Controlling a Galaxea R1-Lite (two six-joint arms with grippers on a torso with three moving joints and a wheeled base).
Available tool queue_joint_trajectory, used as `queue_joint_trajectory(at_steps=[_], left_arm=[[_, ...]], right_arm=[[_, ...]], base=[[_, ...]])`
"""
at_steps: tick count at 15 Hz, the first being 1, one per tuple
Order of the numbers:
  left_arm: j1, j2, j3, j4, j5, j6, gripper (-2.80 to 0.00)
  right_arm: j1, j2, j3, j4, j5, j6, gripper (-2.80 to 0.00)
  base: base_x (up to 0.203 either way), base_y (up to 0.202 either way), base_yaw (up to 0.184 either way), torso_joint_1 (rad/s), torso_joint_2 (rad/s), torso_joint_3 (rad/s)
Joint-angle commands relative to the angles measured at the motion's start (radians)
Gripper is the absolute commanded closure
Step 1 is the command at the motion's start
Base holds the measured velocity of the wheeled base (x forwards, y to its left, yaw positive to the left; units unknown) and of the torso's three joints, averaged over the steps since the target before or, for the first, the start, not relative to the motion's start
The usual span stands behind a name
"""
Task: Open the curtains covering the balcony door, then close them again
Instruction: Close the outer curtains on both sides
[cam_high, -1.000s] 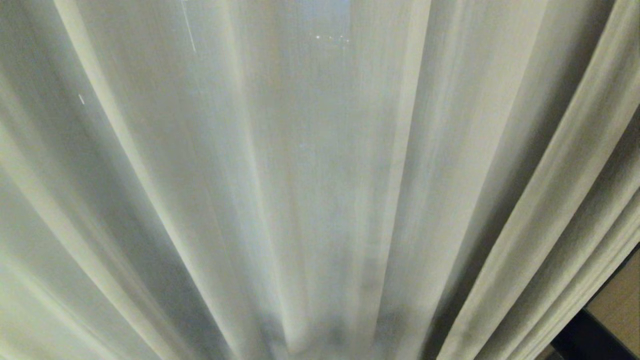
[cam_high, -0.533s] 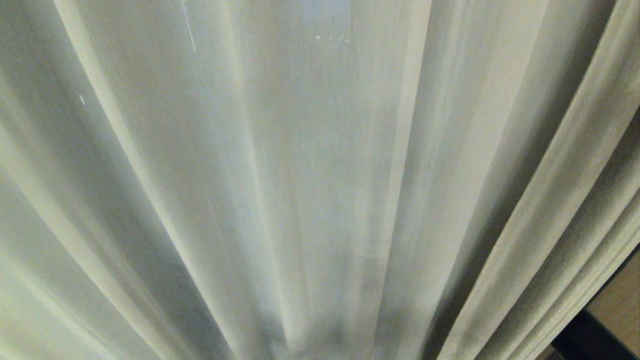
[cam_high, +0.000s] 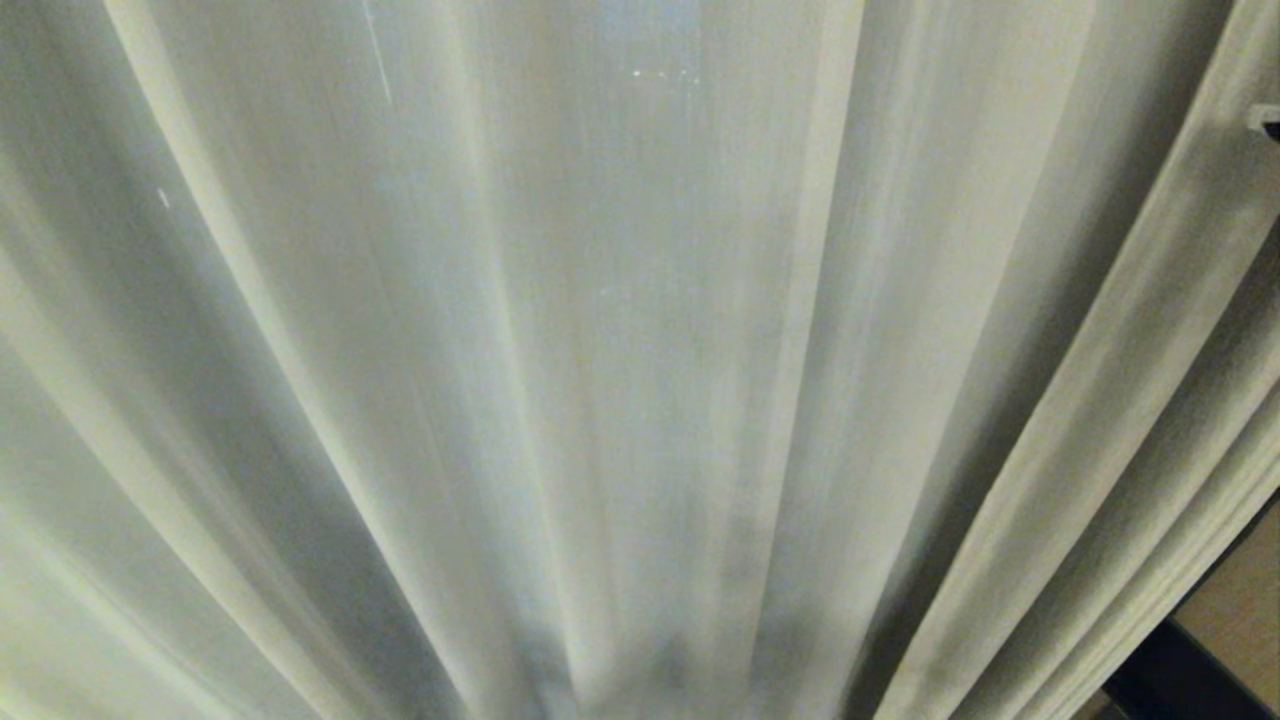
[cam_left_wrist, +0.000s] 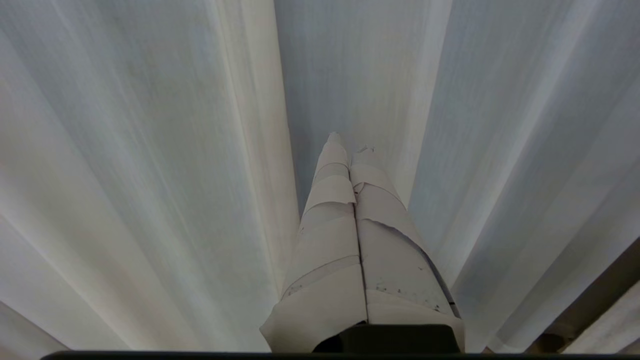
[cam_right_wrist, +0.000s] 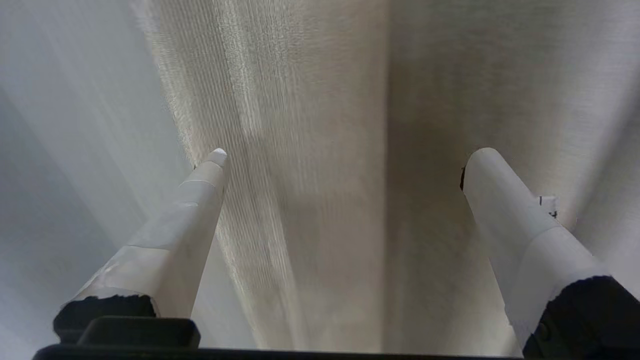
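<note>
The open fingers of the robot's right gripper are on both sides of the woven cream pleat (cam_right_wrist: 342, 198), one beside its edge (cam_right_wrist: 178, 123), so the gripper should carry on moving in until the pleat is deep between the fingers, then close.
The cream pleated curtains (cam_high: 640, 350) hang drawn and fill the head view; the balcony door is hidden behind them. My right gripper (cam_right_wrist: 350, 154) is open, its taped white fingers spread wide on either side of a woven cream pleat (cam_right_wrist: 310, 150). Whether they touch the fabric I cannot tell. One right fingertip (cam_high: 1266, 119) shows at the right edge of the head view, against the outer folds. My left gripper (cam_left_wrist: 349, 142) is shut on nothing and points at the curtains (cam_left_wrist: 150, 150) just short of a fold.
Past the curtain's edge at the lower right of the head view lie a dark strip (cam_high: 1170, 675) and a patch of tan floor (cam_high: 1235, 600). A dark gap (cam_left_wrist: 595, 295) also shows in the left wrist view.
A tip of my right gripper has come into the head view at the right edge. The curtains hang as before apart from a slight stir of the folds.
</note>
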Motion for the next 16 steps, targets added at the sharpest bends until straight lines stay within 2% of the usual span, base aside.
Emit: queue_joint_trajectory(at_steps=[1, 7, 15, 16], left_arm=[[0.0, -0.001, 0.0, 0.0, 0.001, 0.0, 0.0], [0.0, -0.001, 0.0, 0.0, 0.002, 0.0, 0.0], [0.0, -0.001, 0.0, 0.0, 0.002, 0.0, 0.0], [0.0, -0.001, 0.0, 0.0, 0.002, 0.0, 0.0]], right_arm=[[0.0, 0.052, -0.024, -0.017, 0.006, 0.001, -2.8], [0.007, 0.138, -0.07, -0.103, 0.041, 0.006, -2.8], [0.008, 0.209, -0.112, -0.128, 0.043, 0.005, -2.8], [0.008, 0.214, -0.112, -0.129, 0.043, 0.005, 0.0]], base=[[0.0, 0.0, 0.0, 0.0, 0.0, 0.0], [0.0, 0.0, 0.0, 0.0, 0.0, 0.0], [0.0, 0.0, 0.0, 0.0, 0.0, 0.0], [0.0, 0.0, 0.0, 0.0, 0.0, 0.0]])
